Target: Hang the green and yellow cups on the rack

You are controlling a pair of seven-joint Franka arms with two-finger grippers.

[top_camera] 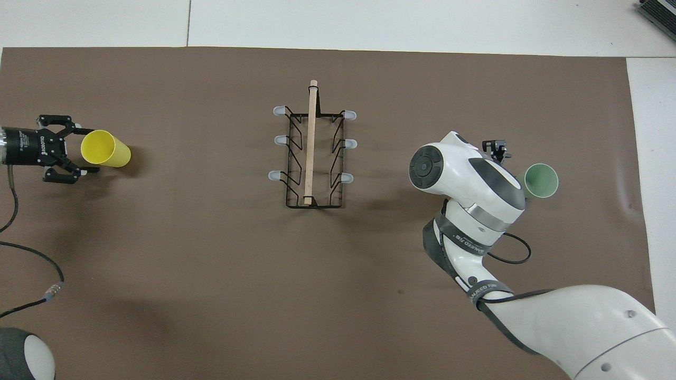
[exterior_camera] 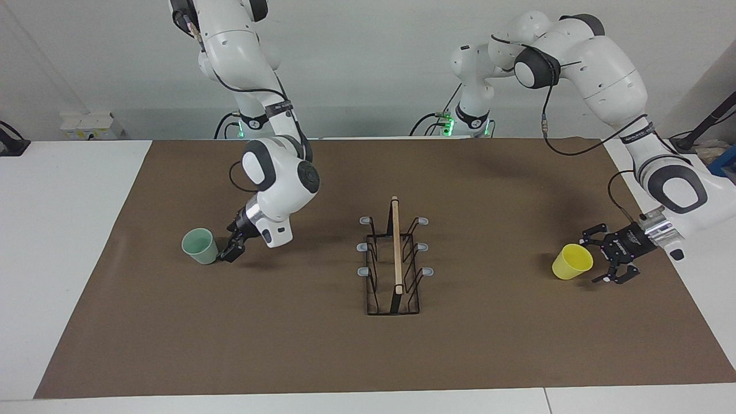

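The rack's wires stick outward with pale tips (top_camera: 347,178), so the green cup (top_camera: 541,181) will hang upside down over a wire's tip when I turn the cup and lower it.
The green cup (exterior_camera: 200,246) (top_camera: 540,181) stands upright on the brown mat toward the right arm's end. My right gripper (exterior_camera: 229,251) is low beside it, on the rack's side, open with nothing in it. In the overhead view the wrist hides most of it and only one finger (top_camera: 496,147) shows. The yellow cup (exterior_camera: 572,261) (top_camera: 105,149) stands toward the left arm's end. My left gripper (exterior_camera: 601,257) (top_camera: 83,150) lies level, open, its fingertips close to the cup's rim and holding nothing. The rack (exterior_camera: 395,259) (top_camera: 311,153) stands mid-table with no cup on it.
The brown mat (exterior_camera: 299,345) covers most of the white table (exterior_camera: 63,230). A white socket box (exterior_camera: 86,123) sits at the table's edge near the right arm's base. A dark object (top_camera: 657,13) lies at the corner of the overhead view.
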